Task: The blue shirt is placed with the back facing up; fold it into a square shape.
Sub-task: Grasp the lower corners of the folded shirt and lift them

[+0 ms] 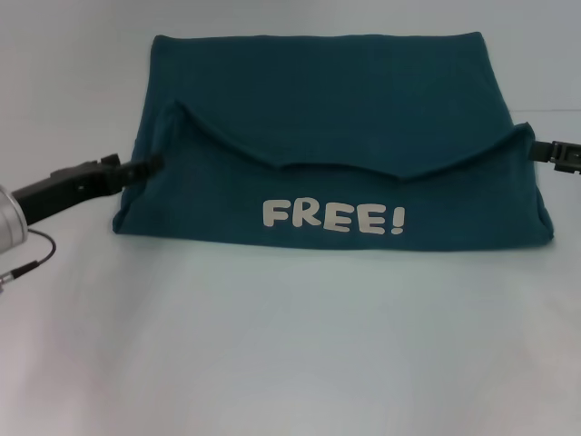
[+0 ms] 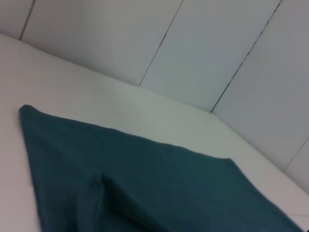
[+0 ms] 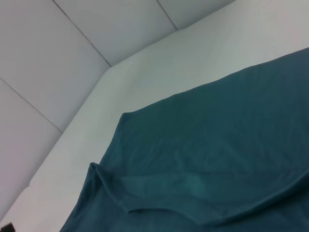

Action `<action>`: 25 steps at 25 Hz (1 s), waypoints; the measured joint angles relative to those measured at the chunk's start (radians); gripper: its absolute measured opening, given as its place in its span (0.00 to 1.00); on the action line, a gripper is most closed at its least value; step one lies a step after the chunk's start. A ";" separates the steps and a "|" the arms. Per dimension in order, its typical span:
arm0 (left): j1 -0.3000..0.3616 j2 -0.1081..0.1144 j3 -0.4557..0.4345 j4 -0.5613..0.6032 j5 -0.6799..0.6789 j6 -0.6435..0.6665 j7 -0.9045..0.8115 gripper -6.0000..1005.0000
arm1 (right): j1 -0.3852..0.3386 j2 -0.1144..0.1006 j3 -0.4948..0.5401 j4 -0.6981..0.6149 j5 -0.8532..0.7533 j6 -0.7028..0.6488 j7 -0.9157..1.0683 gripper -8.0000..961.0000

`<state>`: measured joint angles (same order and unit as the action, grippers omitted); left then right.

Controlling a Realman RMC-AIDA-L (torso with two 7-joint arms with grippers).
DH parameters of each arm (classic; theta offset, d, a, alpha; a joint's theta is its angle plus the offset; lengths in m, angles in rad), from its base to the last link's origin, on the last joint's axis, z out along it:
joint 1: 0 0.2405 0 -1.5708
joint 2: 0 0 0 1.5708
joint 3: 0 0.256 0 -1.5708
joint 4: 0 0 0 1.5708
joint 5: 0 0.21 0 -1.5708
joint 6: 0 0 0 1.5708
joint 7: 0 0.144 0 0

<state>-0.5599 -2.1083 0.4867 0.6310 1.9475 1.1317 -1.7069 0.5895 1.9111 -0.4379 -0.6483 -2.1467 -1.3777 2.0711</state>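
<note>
The shirt's near folded corner (image 1: pixel 133 222) has open table next to it and that corner lies free (image 1: pixel 122 226), so my left gripper should keep going toward it until the gripper's fingers close there.
The blue shirt (image 1: pixel 336 100) lies on the white table, its near part folded over so the white "FREE!" lettering (image 1: pixel 333 218) faces up. The folded flap's edge sags in the middle and rises at both ends. My left gripper (image 1: pixel 152 166) is near the flap's left corner and my right gripper (image 1: pixel 533 145) is near its right corner, both open. The left wrist view shows the shirt (image 2: pixel 145 183) with a raised fold. In the right wrist view the shirt (image 3: pixel 217 145) shows with a hem edge. Neither wrist view shows fingers.
The white table (image 1: pixel 272 345) stretches out in front of the shirt and to both sides. A panelled white wall (image 2: pixel 207 43) stands behind the table. A cable (image 1: pixel 36 250) hangs by the left arm at the left edge.
</note>
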 joint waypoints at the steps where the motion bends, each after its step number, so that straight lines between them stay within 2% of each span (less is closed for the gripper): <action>1: 0.003 -0.001 0.002 -0.001 0.006 -0.008 0.007 0.90 | 0.000 -0.001 0.001 0.000 0.000 0.001 0.001 0.87; 13: 0.015 -0.028 0.134 -0.013 0.044 -0.216 0.095 0.90 | -0.001 0.004 0.003 0.012 0.001 0.041 0.025 0.87; 25: 0.017 -0.042 0.219 -0.019 0.046 -0.292 0.153 0.90 | -0.008 0.008 0.005 0.013 0.001 0.052 0.027 0.86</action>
<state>-0.5425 -2.1508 0.7057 0.6122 1.9940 0.8397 -1.5537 0.5819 1.9190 -0.4325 -0.6348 -2.1460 -1.3259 2.0982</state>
